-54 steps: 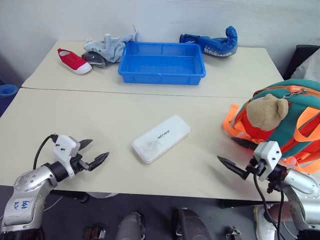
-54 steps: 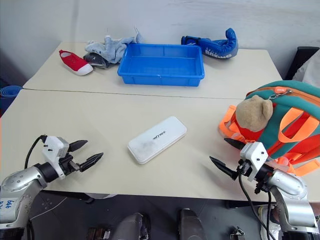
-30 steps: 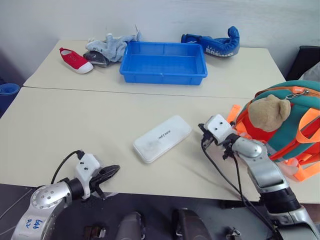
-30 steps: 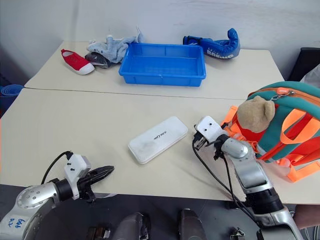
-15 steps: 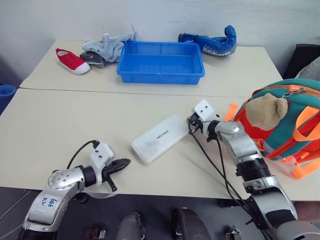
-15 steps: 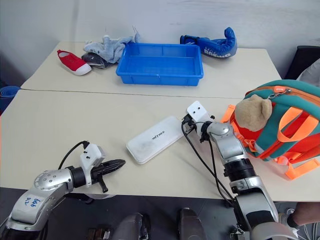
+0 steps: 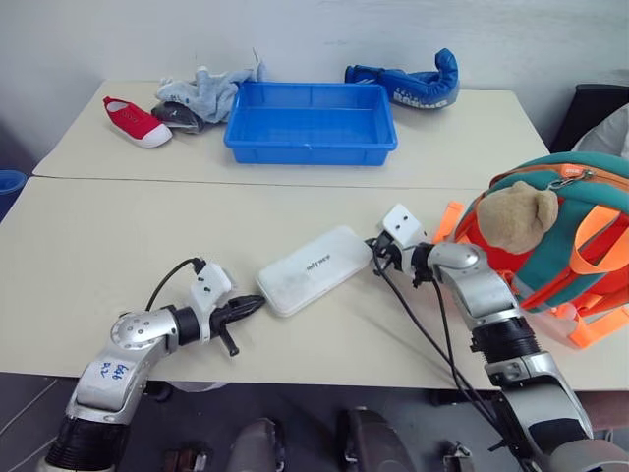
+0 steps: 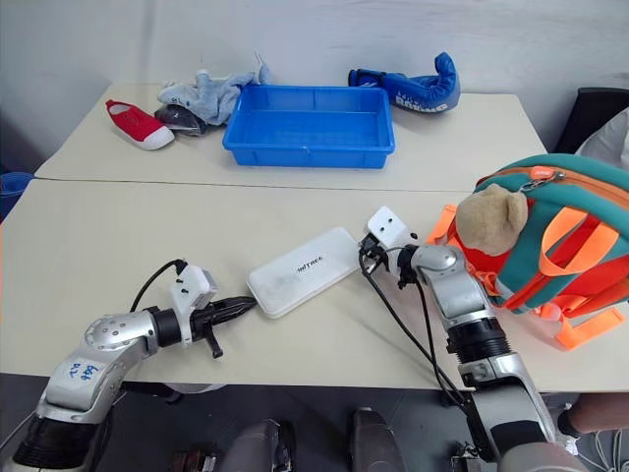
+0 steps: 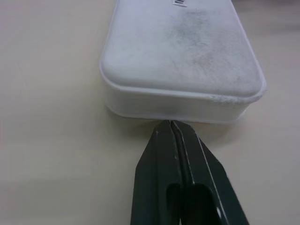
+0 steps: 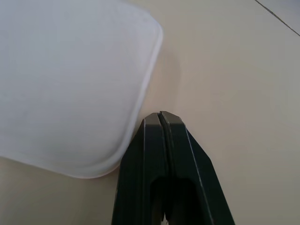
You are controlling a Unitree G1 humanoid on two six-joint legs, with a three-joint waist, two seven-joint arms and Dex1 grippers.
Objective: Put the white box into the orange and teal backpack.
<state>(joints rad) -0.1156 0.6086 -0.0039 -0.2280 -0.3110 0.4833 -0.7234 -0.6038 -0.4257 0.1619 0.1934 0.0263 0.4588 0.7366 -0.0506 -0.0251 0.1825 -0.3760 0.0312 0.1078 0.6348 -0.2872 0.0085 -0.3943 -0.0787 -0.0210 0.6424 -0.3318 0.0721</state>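
Note:
I should push the box's far end [image 7: 354, 246] nearer with my right gripper before my left gripper grasps it, because the white box [image 7: 313, 271] lies at a slant at my shut left gripper.
The white box [image 7: 314, 267] lies flat and slantwise on the near table, lid up with small dark lettering. My left gripper [image 7: 257, 303] is shut and empty, its tips at the box's near left end [image 9: 180, 51], touching or nearly so. My right gripper [image 7: 373, 258] is also shut and empty, its tips beside the box's far right corner [image 10: 70, 84]. The orange and teal backpack [image 7: 560, 236] stands at the table's right edge, a tan bear head on its front, right of my right arm.
On the far table sit a blue tray [image 7: 310, 123], a red shoe [image 7: 136, 120], a grey plush toy [image 7: 206, 93] and a blue boxing glove [image 7: 408, 84]. A seam [image 7: 197, 181] runs between the two tables. Black cables hang from both wrists.
Both grippers were open at first and have shut. My left gripper came forward and right to the box's near end. My right gripper swung left and settled at its far end.

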